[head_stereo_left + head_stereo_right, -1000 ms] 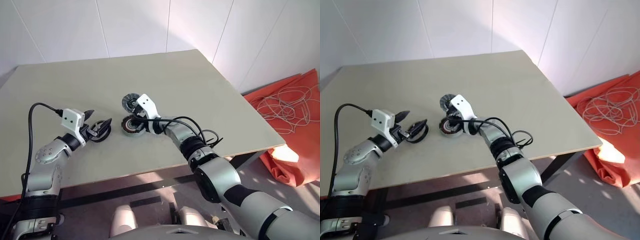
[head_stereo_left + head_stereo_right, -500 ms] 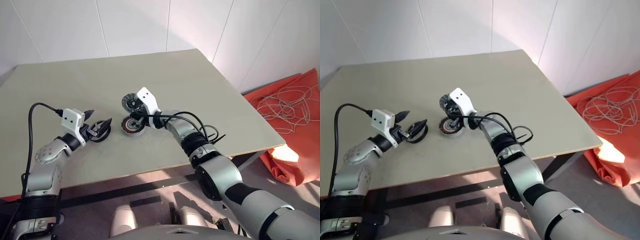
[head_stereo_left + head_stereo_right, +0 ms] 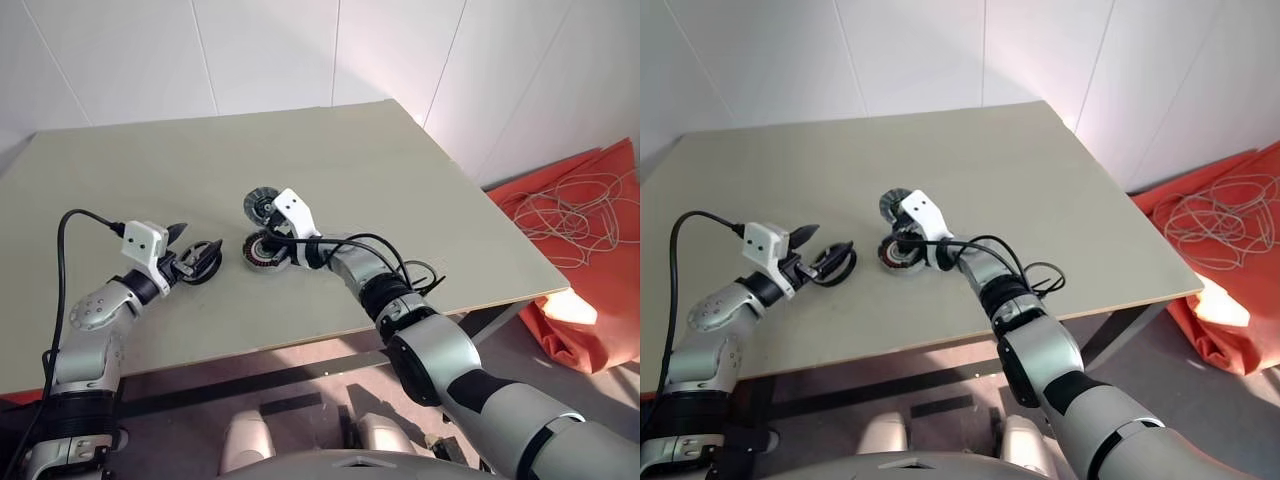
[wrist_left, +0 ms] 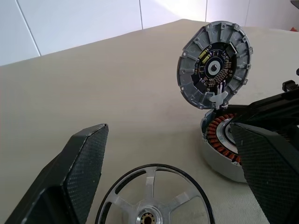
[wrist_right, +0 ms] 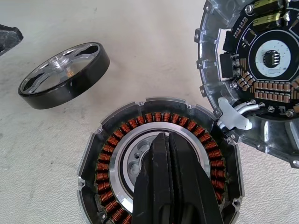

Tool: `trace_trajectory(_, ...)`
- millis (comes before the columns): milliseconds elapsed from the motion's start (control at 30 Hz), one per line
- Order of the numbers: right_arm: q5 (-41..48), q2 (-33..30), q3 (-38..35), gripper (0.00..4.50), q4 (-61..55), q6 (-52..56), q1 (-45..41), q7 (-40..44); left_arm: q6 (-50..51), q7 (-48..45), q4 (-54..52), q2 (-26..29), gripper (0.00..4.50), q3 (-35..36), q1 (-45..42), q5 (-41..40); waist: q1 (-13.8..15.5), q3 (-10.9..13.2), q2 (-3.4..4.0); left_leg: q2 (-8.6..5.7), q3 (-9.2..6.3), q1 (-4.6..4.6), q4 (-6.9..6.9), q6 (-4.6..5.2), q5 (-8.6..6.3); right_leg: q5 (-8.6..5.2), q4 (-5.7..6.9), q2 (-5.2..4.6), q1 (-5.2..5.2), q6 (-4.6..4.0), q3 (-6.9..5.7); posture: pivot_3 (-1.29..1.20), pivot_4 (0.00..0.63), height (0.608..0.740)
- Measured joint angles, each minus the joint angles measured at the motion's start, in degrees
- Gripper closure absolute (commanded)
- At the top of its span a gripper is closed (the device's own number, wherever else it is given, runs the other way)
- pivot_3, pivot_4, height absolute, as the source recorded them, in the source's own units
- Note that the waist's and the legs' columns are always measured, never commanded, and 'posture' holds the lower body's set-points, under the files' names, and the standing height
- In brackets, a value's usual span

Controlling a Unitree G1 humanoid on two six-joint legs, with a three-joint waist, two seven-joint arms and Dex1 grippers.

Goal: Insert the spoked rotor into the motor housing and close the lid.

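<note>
My gripper will insert the spoked rotor (image 4: pixel 148 211) into the housing, and the rotor will leave the copper windings partly visible, because open gaps show (image 4: pixel 167 187) between the pale spokes.
The spoked rotor (image 4: pixel 154 196), a black ring with pale spokes, lies on the table between the spread fingers of my left gripper (image 4: pixel 168 130), which is open. To its right sits the motor housing (image 5: pixel 107 163), its copper windings showing. The lid (image 4: pixel 215 65) stands tilted up at the housing's far edge, circuit side facing the housing. My right gripper (image 5: pixel 164 140) is shut and empty, its tip just above the housing's pale centre. In the head views the housing (image 3: pixel 258 256) is partly hidden behind the right wrist.
The beige table (image 3: pixel 400 180) has its front edge close behind both arms. A black cable (image 3: pixel 420 272) loops off the right forearm. Beyond the right edge, an orange cloth (image 3: pixel 590 300) with tangled white cord lies on the floor.
My right gripper rose toward the lid half a second ago and has come back down over the housing. The left arm, rotor and lid have not moved.
</note>
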Motion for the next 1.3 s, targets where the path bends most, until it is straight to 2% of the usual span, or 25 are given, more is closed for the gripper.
trace_trajectory(233, 0.1, -0.7, -0.5, 4.47, -1.0, 1.0, -0.3, 0.8, -0.8, -0.7, 2.5, 0.2, 0.0, 0.0, -0.6, 0.0, 0.1, 0.0, 0.0, 0.01, -0.01, -0.13, 0.0, -0.01, 0.01, 0.02, 0.01, 0.01, -0.11, -0.02, -0.01, 0.0, 0.0, 0.74)
trace_trajectory(533, 1.0, -1.1, -0.8, 4.47, -9.3, 3.5, -2.0, 1.9, -1.1, -0.8, 3.5, 0.3, 0.0, 0.0, -2.1, 0.1, 0.0, 0.0, -0.01, 0.02, 0.02, -0.34, -0.05, 0.0, 0.0, -0.01, -0.03, 0.02, -0.34, -0.08, -0.04, 0.0, 0.0, 0.74)
trace_trajectory(867, 0.5, 0.0, 0.6, 4.47, -4.2, 2.8, 1.6, 1.4, 0.1, -0.4, 1.3, 0.8, 0.0, 0.0, -1.4, 0.0, 0.0, 0.0, -0.01, -0.02, 0.02, -0.31, -0.01, 0.01, 0.0, -0.01, -0.02, -0.02, -0.3, -0.08, -0.01, 0.0, 0.0, 0.74)
trace_trajectory(1133, 0.4, -0.6, 0.2, 4.47, -3.3, 2.0, 1.1, 0.1, 1.2, 0.7, 0.4, 0.9, 0.0, 0.0, -0.8, -0.1, 0.1, 0.0, 0.0, 0.01, 0.0, -0.15, -0.02, -0.02, 0.01, -0.01, 0.02, 0.0, -0.17, -0.07, -0.02, 0.0, 0.0, 0.74)
trace_trajectory(1233, 0.6, -1.5, 0.2, 4.47, -6.3, 3.6, 1.4, 1.8, 2.1, 1.5, 0.9, 1.0, 0.0, 0.5, -1.0, -0.2, 0.1, 0.0, 0.0, 0.01, 0.0, -0.23, -0.02, -0.02, 0.01, -0.01, 0.0, 0.01, -0.21, -0.08, -0.02, 0.0, 0.0, 0.74)
trace_trajectory(1300, 1.5, -3.0, 0.2, 4.47, -12.5, 5.4, 2.6, 4.1, 2.5, 2.2, 2.1, 1.4, 0.0, 1.7, -1.1, -0.2, 0.1, 0.0, -0.01, 0.02, 0.0, -0.25, -0.05, -0.01, 0.01, -0.01, -0.03, 0.03, -0.24, -0.08, -0.03, 0.0, 0.0, 0.74)
